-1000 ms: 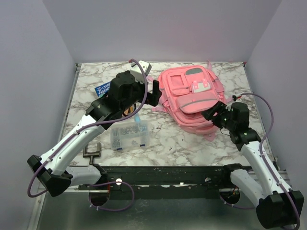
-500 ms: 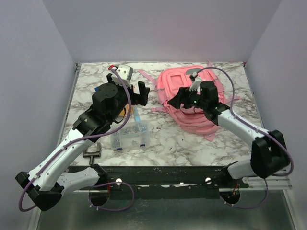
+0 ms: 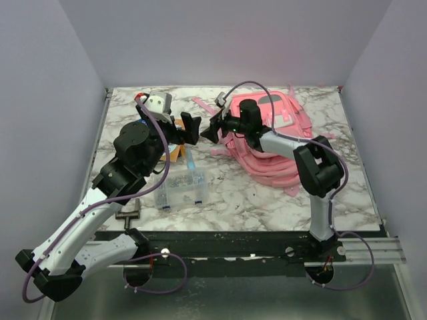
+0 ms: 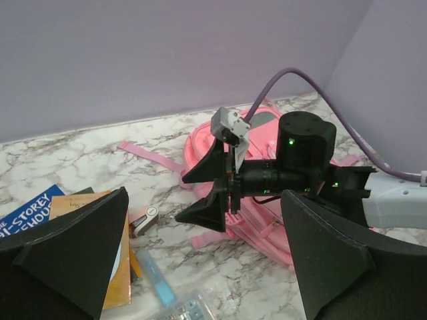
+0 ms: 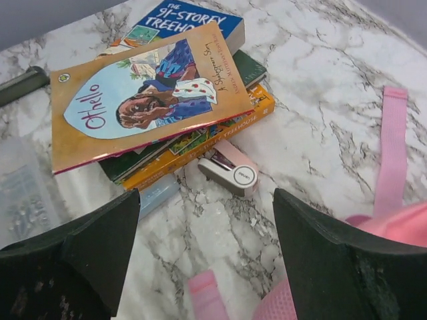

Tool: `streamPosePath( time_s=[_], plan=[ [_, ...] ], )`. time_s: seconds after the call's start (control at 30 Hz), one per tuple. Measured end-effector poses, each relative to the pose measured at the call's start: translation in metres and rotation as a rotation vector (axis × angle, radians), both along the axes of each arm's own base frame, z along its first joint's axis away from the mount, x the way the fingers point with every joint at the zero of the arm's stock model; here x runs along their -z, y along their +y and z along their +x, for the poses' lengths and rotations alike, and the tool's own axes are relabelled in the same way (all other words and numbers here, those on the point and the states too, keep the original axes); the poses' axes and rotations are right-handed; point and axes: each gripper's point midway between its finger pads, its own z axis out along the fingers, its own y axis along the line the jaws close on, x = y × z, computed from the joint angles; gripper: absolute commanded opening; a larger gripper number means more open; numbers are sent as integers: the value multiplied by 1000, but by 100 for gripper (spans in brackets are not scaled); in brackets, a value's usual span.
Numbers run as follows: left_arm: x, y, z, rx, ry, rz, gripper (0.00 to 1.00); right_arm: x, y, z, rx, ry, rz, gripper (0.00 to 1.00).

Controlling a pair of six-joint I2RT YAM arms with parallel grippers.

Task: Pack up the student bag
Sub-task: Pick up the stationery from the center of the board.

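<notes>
My open right gripper should continue to reach until its fingers are on either side of the stapler, then close, because the stapler's round end (image 5: 244,177) sticks out from the books toward it.
The student bag (image 3: 273,137) is a pink backpack lying flat at the back right of the table, with loose pink straps (image 5: 390,143) trailing to its left. My right gripper (image 3: 215,125) hovers open and empty at the bag's left edge, above a pink-and-white stapler (image 5: 230,170). Facing it from the left is my left gripper (image 3: 189,128), also open and empty. In the left wrist view the right gripper (image 4: 181,198) shows in front of the bag (image 4: 263,230).
A stack of books (image 5: 147,100) topped by "Othello" lies left of the stapler (image 4: 143,220). A pale blue pen-like case (image 5: 157,193) and a clear compartment box (image 3: 180,187) sit nearer the front. A black clamp (image 3: 127,212) stands at the front left edge.
My right arm has swung from the bag's front edge across to its left side, its jaws opening wider. The left arm has drawn back left, uncovering the bag's left edge.
</notes>
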Motion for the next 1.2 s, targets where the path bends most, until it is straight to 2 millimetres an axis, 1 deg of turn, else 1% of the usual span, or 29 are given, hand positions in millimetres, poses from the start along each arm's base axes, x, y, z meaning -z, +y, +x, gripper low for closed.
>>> streamPosePath(
  time_s=[0.13,0.23,0.3,0.33,0.37,0.57,0.67,0.7,0.8,0.93,1.07,1.2],
  plan=[
    [0,4,3,-11,2,-3,98,22,16,13,-86,-103,-84,85],
    [1,6,4,-16,4,-7,98,39,26,34,-136,-163,-164,85],
    [0,7,5,-18,6,-12,98,50,30,44,-162,-195,-207,85],
    [1,7,5,-19,7,-14,98,59,32,49,-183,-214,-239,85],
    [1,8,5,-20,8,-16,98,61,32,49,-186,-216,-244,85],
    [1,7,6,-10,16,-32,98,99,32,51,-284,-249,-350,85],
    [1,9,7,-8,20,-40,98,113,34,48,-328,-270,-393,84],
    [1,9,8,-9,21,-43,98,116,37,48,-341,-278,-401,84],
    [1,11,9,-13,26,-50,98,113,47,50,-372,-318,-414,82],
    [3,9,11,-4,36,-58,98,114,56,53,-407,-344,-414,80],
    [5,8,13,-1,45,-63,98,115,59,50,-440,-343,-409,75],
    [5,9,13,1,48,-67,98,116,61,44,-467,-330,-398,74]
  ],
)
